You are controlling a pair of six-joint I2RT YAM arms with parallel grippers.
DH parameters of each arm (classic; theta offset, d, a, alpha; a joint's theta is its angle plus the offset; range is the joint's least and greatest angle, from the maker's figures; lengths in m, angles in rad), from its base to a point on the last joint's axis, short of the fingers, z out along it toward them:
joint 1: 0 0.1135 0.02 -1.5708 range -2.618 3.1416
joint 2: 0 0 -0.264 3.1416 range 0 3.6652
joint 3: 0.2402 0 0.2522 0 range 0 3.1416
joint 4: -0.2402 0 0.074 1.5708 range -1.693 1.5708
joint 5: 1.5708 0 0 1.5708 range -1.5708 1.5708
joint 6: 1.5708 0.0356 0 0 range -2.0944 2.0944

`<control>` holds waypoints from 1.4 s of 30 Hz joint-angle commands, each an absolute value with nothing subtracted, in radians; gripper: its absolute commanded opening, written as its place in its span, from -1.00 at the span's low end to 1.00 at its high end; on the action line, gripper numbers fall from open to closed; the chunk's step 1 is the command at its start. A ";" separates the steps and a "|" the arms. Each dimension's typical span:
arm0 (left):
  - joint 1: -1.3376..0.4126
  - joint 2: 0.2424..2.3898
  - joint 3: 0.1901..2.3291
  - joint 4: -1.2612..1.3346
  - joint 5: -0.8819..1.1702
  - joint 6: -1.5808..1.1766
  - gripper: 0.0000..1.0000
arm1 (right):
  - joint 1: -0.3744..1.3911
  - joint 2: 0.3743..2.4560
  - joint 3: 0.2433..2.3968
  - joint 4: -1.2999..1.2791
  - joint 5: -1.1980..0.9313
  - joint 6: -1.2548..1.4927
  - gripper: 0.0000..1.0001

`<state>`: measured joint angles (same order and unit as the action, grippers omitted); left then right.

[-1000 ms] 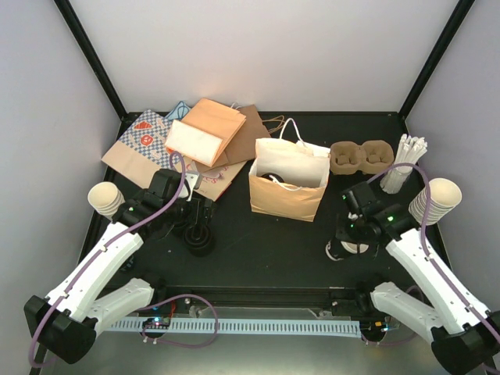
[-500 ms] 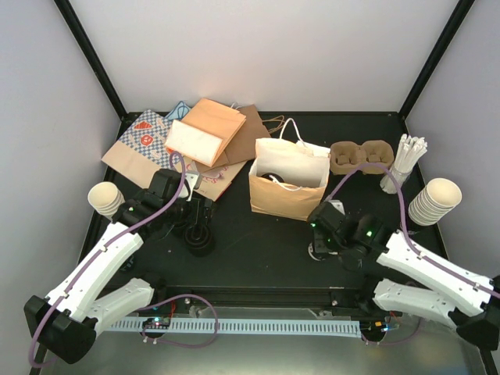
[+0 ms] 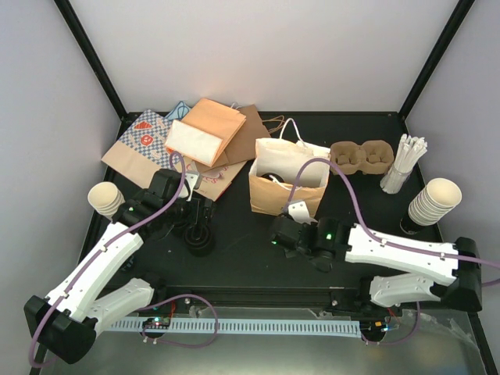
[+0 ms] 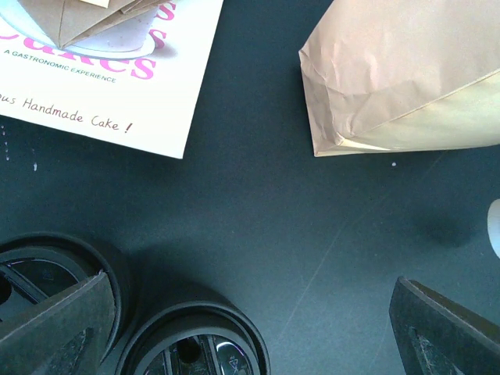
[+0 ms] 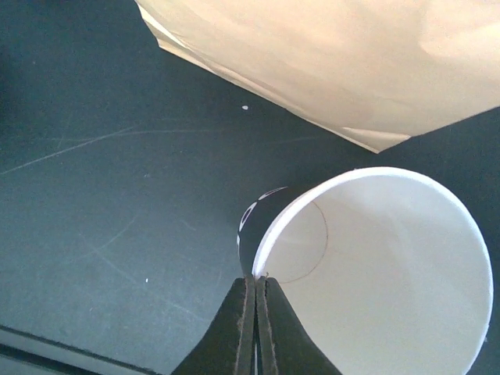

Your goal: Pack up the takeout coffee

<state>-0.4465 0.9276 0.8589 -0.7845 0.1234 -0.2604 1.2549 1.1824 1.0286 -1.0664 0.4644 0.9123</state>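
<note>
The robot's right gripper has the paper cup's opening up (image 5: 383,266) and clear tabletop before the black lids (image 5: 164,215), so it should keep going toward the lids and let go once the cup stands flat.
My right gripper (image 5: 256,277) is shut on the rim of a lidless paper cup (image 5: 391,266), white inside and dark with white print outside. It hangs just in front of the tan paper bag (image 3: 287,187), with the right gripper (image 3: 279,237) low over the table. The brown pulp two-cup carrier (image 3: 361,156) sits at the back right. My left gripper (image 4: 250,312) stands open above loose black lids (image 4: 195,348), with nothing between its fingers (image 4: 445,328). The left gripper (image 3: 199,223) is at the left of the table. No capped cup shows plainly.
Flat paper bags (image 3: 195,141) lie at the back left. Stacks of lidless cups stand at the left edge (image 3: 104,198) and the right edge (image 3: 433,201). A cup of straws (image 3: 402,166) is at the back right. A printed white bag (image 4: 101,70) lies near the lids.
The right arm has swung left across the table with the cup, from the right side to in front of the paper bag. The left arm has not moved.
</note>
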 commanded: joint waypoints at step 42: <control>-0.454 0.907 0.862 -0.774 0.100 -0.255 0.98 | 1.337 1.407 1.206 -1.030 0.531 0.802 -0.31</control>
<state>-0.4473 0.9268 0.8589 -0.7845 0.1207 -0.2604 1.3304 1.4567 1.1500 -1.0035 0.4744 0.7986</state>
